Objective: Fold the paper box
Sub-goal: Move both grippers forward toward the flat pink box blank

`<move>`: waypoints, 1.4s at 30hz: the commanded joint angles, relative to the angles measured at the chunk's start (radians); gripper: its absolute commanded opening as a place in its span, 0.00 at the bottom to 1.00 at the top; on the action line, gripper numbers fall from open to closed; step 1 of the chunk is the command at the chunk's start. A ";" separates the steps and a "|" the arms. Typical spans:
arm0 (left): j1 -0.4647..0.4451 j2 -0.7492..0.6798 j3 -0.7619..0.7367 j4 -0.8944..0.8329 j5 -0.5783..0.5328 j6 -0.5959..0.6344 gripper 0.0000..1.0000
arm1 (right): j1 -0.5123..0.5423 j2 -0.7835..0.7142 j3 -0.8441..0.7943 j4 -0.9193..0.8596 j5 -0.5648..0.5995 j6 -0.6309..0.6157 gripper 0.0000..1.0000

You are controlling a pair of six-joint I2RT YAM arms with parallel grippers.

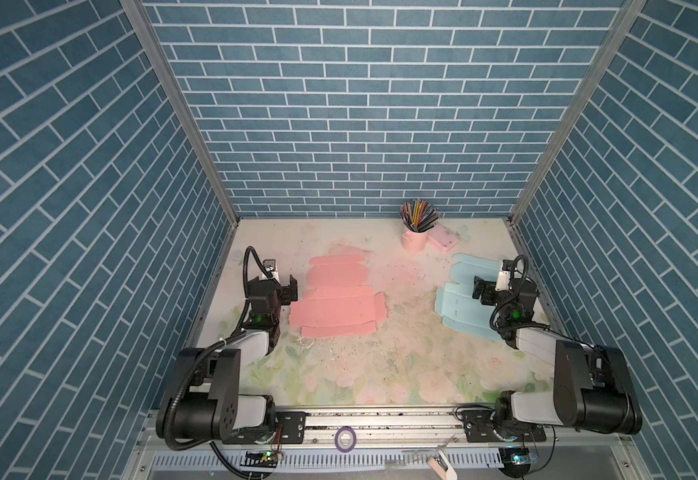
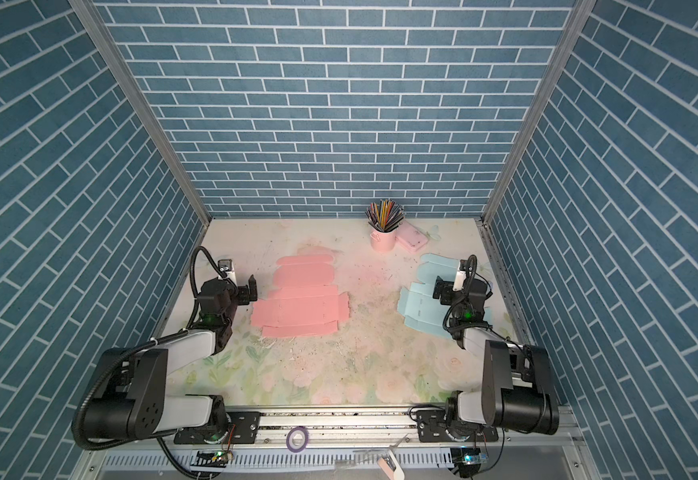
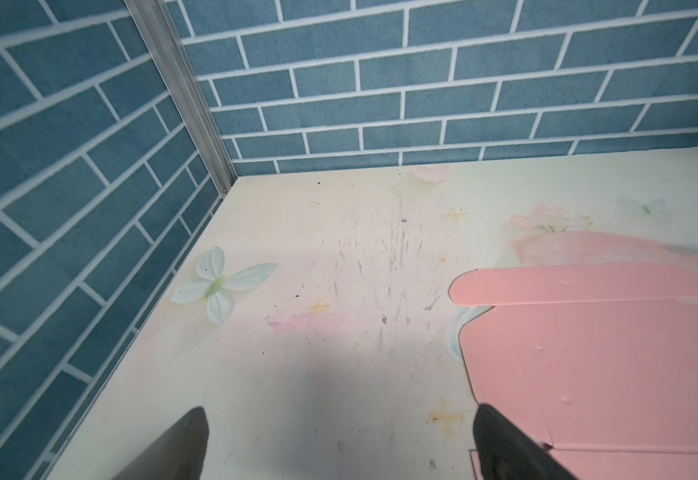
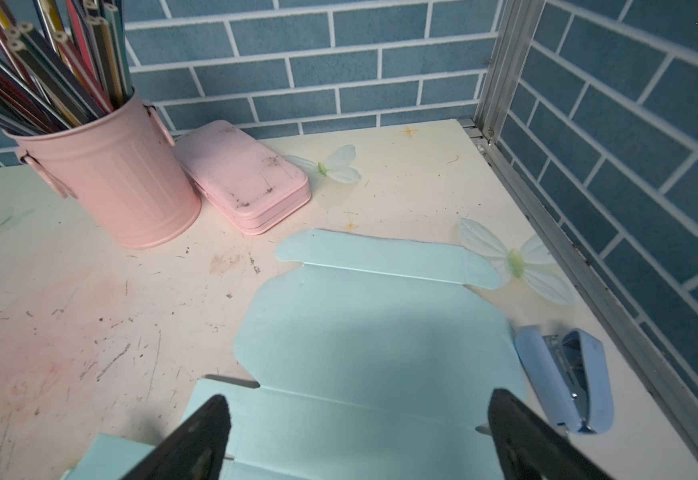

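Next, my left gripper turns the pink box (image 1: pixel 337 297) toward the middle before folding, coming over its front flap (image 1: pixel 338 328) first, because the box lies far from my right gripper.
Two unfolded paper boxes lie flat on the table. The pink one (image 1: pixel 339 301) (image 2: pixel 301 309) lies left of centre, and the light blue one (image 1: pixel 455 305) (image 2: pixel 417 309) lies at the right. My left gripper (image 1: pixel 289 291) (image 3: pixel 341 411) is open and empty. It hovers just beside the left edge of the pink box (image 3: pixel 609 353), over bare table. My right gripper (image 1: pixel 479 289) (image 4: pixel 359 397) is also open and empty, low over the blue box (image 4: pixel 359 328). Its fingers stand apart, with the creases running across from one towards the other.
A pink cup of coloured pencils (image 1: pixel 414 241) (image 4: pixel 122 183) and a pink case (image 1: pixel 445 240) (image 4: pixel 243 174) stand at the back right. A blue stapler (image 4: pixel 567 378) lies beside the blue box, near the right wall. A roll of tape (image 1: pixel 345 437) sits on the front rail.
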 commanded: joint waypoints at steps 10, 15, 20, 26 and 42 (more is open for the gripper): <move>-0.010 -0.198 0.277 -0.707 -0.025 -0.268 0.99 | 0.038 -0.201 0.196 -0.497 0.071 0.212 0.99; -0.017 -0.207 0.354 -0.898 0.090 -0.417 0.99 | 0.137 -0.198 0.283 -0.654 0.100 0.226 0.99; -0.041 -0.201 0.399 -1.009 0.194 -0.476 0.99 | 0.272 -0.180 0.342 -0.771 0.154 0.288 0.99; -0.134 -0.165 0.452 -1.131 0.245 -0.455 0.99 | 0.377 -0.114 0.431 -0.882 0.092 0.317 0.99; -0.290 -0.132 0.316 -1.118 0.307 -0.443 0.99 | 0.566 -0.256 0.373 -0.965 -0.010 0.431 0.99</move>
